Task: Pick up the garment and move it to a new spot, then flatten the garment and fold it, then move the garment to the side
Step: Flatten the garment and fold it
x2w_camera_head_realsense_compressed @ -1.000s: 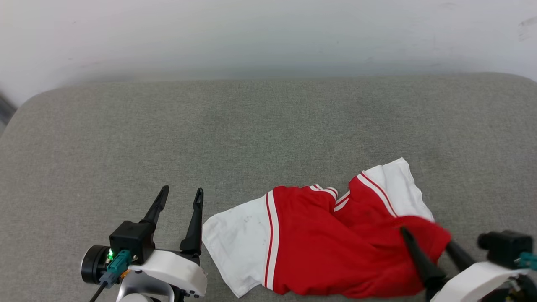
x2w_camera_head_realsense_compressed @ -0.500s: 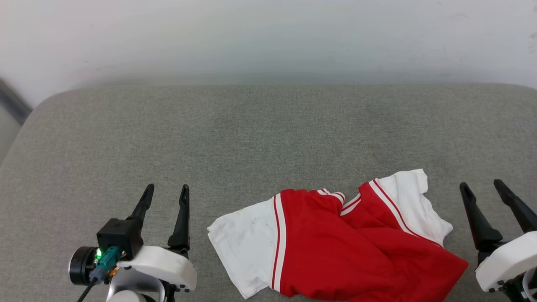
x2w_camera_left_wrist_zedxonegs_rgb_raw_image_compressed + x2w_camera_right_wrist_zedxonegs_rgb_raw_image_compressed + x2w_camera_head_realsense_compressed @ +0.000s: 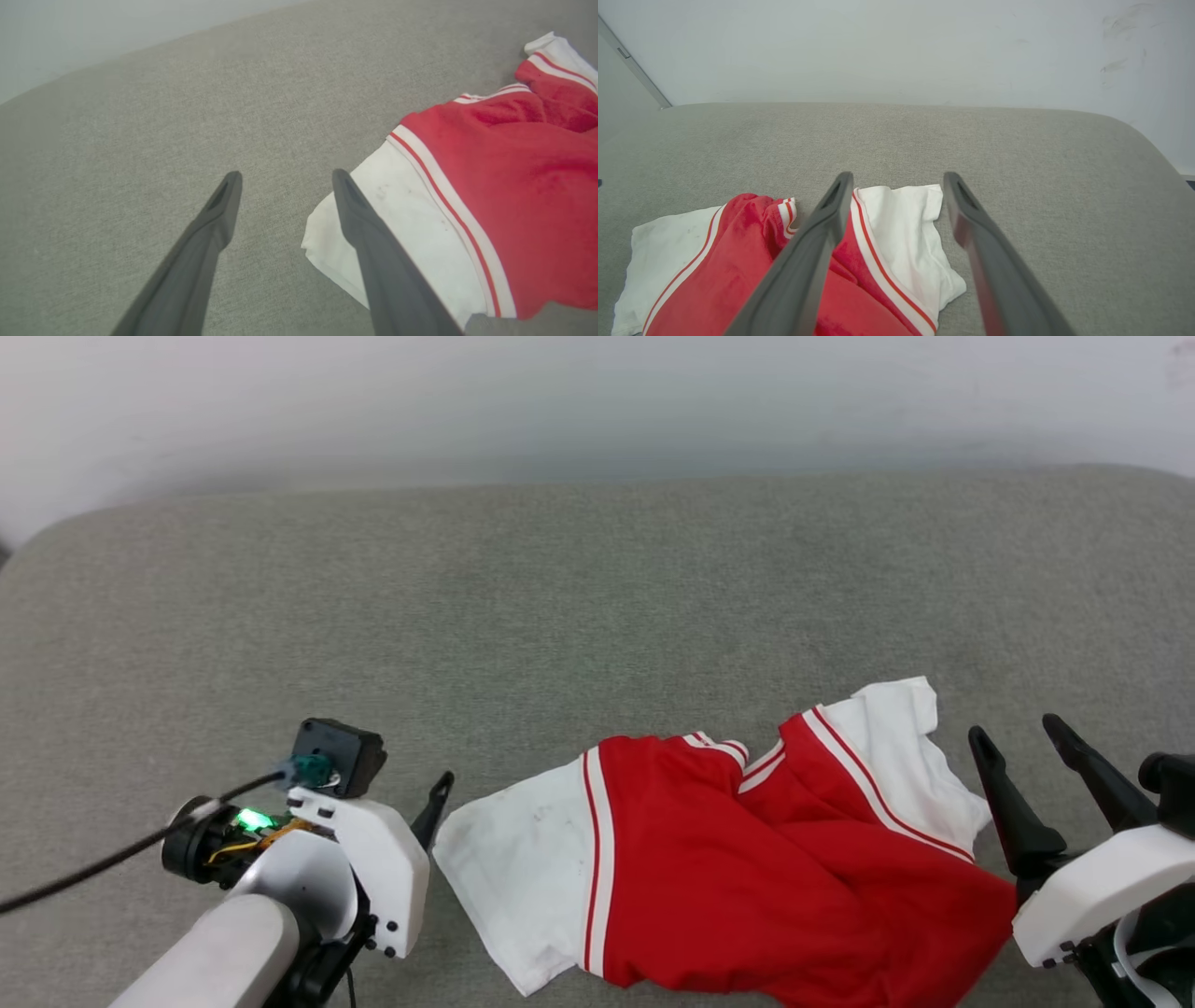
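Observation:
My gripper will uncover a hidden print on the garment (image 3: 717,857) when it lifts it, because the red cloth (image 3: 784,885) facing up is plain and crumpled.
The garment (image 3: 747,868), a crumpled red jersey with white sleeves and red-and-white striped trim, lies on the near part of a grey cushion. My left gripper (image 3: 286,175) is open and holds nothing. Its right finger (image 3: 373,242) hangs over the corner of the white left sleeve. In the head view one left fingertip (image 3: 437,798) shows beside that sleeve, with the other behind the wrist. My right gripper (image 3: 1013,728) stands open just right of the garment, holding nothing. In the right wrist view the garment (image 3: 738,266) lies under and left of the right gripper (image 3: 898,175).
The grey fabric cushion (image 3: 560,616) stretches far and left of the garment, with rounded back corners. A white wall (image 3: 597,401) rises behind it. A black cable (image 3: 112,863) trails from my left wrist.
My right gripper has left the garment's red corner and now stands to its right. My left wrist has rolled and moved toward the white sleeve. The head camera has shifted.

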### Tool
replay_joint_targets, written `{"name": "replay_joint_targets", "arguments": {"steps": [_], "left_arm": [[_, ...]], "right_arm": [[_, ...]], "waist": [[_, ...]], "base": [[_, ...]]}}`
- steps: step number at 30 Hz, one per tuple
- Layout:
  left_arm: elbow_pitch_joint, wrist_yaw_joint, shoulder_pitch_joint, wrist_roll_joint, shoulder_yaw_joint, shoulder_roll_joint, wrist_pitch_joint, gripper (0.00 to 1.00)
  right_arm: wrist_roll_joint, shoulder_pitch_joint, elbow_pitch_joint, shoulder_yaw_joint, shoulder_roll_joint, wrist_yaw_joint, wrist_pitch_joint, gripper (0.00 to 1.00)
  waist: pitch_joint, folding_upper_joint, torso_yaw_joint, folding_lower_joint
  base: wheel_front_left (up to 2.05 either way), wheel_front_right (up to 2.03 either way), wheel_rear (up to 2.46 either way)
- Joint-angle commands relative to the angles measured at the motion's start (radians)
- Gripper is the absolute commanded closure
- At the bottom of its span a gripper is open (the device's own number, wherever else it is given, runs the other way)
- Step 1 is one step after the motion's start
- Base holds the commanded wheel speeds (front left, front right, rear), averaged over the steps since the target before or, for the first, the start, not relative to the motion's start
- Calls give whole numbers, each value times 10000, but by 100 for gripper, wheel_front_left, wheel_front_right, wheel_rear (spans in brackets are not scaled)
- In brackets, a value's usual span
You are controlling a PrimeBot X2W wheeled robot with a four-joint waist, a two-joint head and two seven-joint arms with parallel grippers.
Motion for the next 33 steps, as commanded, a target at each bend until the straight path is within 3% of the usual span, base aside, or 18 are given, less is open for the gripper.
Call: {"name": "replay_joint_targets", "arguments": {"steps": [1,16,17,18,19,21,22,26,33], "left_arm": [[113,-262,-239,-82,-208,117,502,0],[1460,-1834,-616,-605,-1793,652,3771,1],[1519,-1883,-566,-620,-1889,641,3877,51],[1547,-1925,-529,-661,-1915,582,3872,72],[1557,-1925,-501,-691,-1891,506,3765,100],[1572,-1825,-468,-648,-1815,403,3478,100],[1531,-1506,-496,-556,-1487,213,2693,100],[1278,-993,-413,-404,-1098,-51,1647,100],[162,-399,-520,-16,-735,-405,379,100]], "right_arm": [[-54,-217,62,73,3,-3,-80,0],[103,-798,660,490,413,-3,-856,0],[108,-798,706,492,408,-3,-908,0],[127,-797,742,470,421,-3,-973,0],[122,-793,768,437,420,-3,-1062,0],[106,-794,813,332,403,-3,-1326,0],[77,-769,996,103,402,-3,-1801,0],[202,-797,1465,-241,202,-3,-2032,0],[895,-1421,2582,-660,-794,-3,-851,0]], "waist": [[202,0,-217,0],[1020,0,-1068,0],[1004,0,-1116,0],[978,0,-1150,0],[941,0,-1171,0],[850,0,-1177,0],[691,0,-1060,0],[481,0,-731,0],[506,0,175,0]], "base": [[0,0,0],[0,0,0],[0,0,0],[0,0,0],[0,0,0],[0,0,0],[0,0,0],[0,0,0],[0,0,0]]}}
